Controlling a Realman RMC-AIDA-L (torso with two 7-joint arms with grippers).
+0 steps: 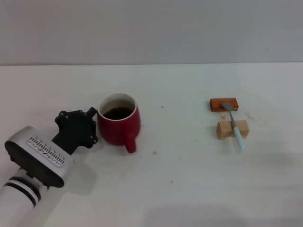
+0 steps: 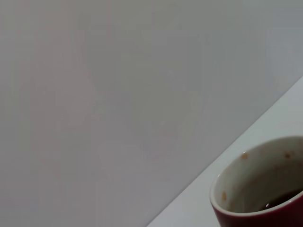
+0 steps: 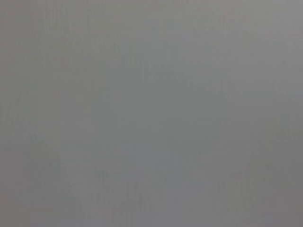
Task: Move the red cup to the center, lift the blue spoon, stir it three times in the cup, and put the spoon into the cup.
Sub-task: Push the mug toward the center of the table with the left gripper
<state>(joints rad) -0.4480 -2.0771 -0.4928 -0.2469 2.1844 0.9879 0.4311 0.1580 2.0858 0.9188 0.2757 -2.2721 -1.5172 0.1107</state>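
Observation:
I should go on pushing the red cup point(image 1: 118, 120) until it gets to the center point(image 1: 158, 125), as it stands upright against my left gripper with clear table ahead.
The red cup point(image 1: 119, 126) stands left of the table's middle, upright, with dark liquid inside and its handle pointing toward me. My left gripper point(image 1: 93, 119) is right against the cup's left side, below rim height. The left wrist view shows the cup's rim and white inside point(image 2: 251, 189) close up. The blue spoon point(image 1: 235, 127) lies at the right, its grey bowl on an orange-brown block point(image 1: 224, 104) and its pale handle across a tan block point(image 1: 232, 129). My right gripper is out of view.
The white table point(image 1: 189, 189) carries a few small brown specks near the middle. A plain grey wall stands behind the table's far edge. The right wrist view shows only flat grey.

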